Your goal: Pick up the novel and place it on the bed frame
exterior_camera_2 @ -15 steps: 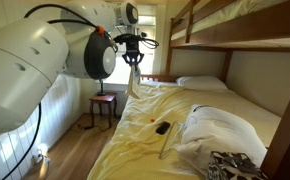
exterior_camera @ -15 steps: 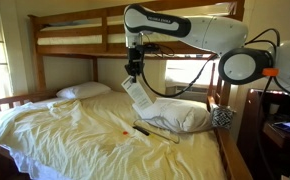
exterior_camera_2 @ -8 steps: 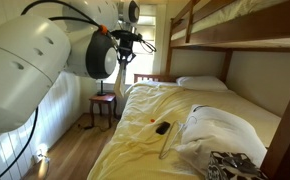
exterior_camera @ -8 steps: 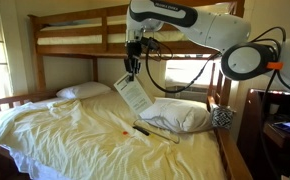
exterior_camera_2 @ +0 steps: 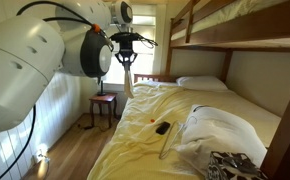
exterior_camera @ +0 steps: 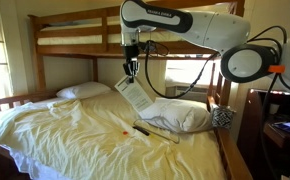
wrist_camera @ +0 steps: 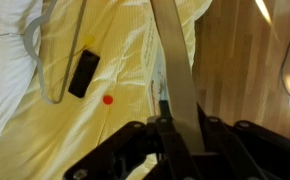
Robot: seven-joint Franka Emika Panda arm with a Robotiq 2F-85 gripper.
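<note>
My gripper should swing back, tilt the novel (exterior_camera: 136, 96) and bring it down toward the bed frame (exterior_camera: 228, 142) past the white pillow, because the novel is hanging steeply over the yellow bedding.
The novel (exterior_camera: 135, 95) hangs by its top edge from my gripper (exterior_camera: 132, 70), high above the floor-side edge of the yellow bedding. It shows its pale cover in one exterior view and only a thin edge (exterior_camera_2: 128, 84) below the gripper (exterior_camera_2: 126, 62) in the other. In the wrist view the novel (wrist_camera: 175, 60) is a tan strip running up from between the jaws of the gripper (wrist_camera: 175, 128), which is shut on it, over the mattress side. The brown wooden bed frame (exterior_camera: 75, 42) surrounds the bed, with its upper bunk rail (exterior_camera_2: 235, 30) above.
A small dark flat object (wrist_camera: 83, 73) and a red dot (wrist_camera: 107, 99) lie on the sheet, next to a grey coat hanger. White pillows (exterior_camera: 175, 113) sit at the head. A small stool (exterior_camera_2: 103, 100) stands on the wooden floor (wrist_camera: 245, 70) beside the bed.
The arm has shifted a little towards the floor side of the bed, carrying the hanging novel with it. The grip has not changed.
</note>
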